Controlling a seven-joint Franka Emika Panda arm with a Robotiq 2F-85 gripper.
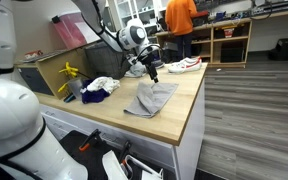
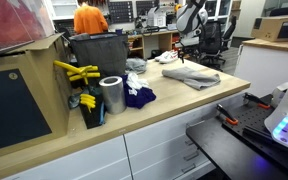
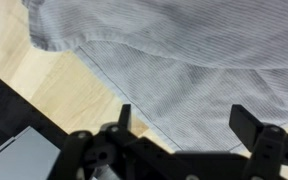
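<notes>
The grey cloth's far corner rests on open wood, clear of its neighbours, so my open gripper keeps heading for it until the fingers straddle its hem (image 1: 141, 85).
A grey cloth (image 1: 151, 98) lies spread on the wooden countertop (image 1: 184, 112); it also shows in an exterior view as a grey cloth (image 2: 192, 75). My gripper (image 1: 153, 72) hangs just above the cloth's far edge, fingers pointing down. In the wrist view the grey cloth (image 3: 184, 60) fills most of the picture, its hemmed edge running diagonally over the light wood. My gripper (image 3: 184, 125) stands open there, both black fingers (image 3: 246, 122) wide apart with only cloth beneath and nothing between them.
A white and blue cloth pile (image 1: 101, 87) and yellow tools (image 1: 70, 73) lie near a dark bin (image 2: 97, 55). A metal can (image 2: 111, 95) stands beside the cloth pile. A person in orange (image 1: 180, 22) stands by shelves behind. White shoes (image 1: 186, 65) rest at the far corner.
</notes>
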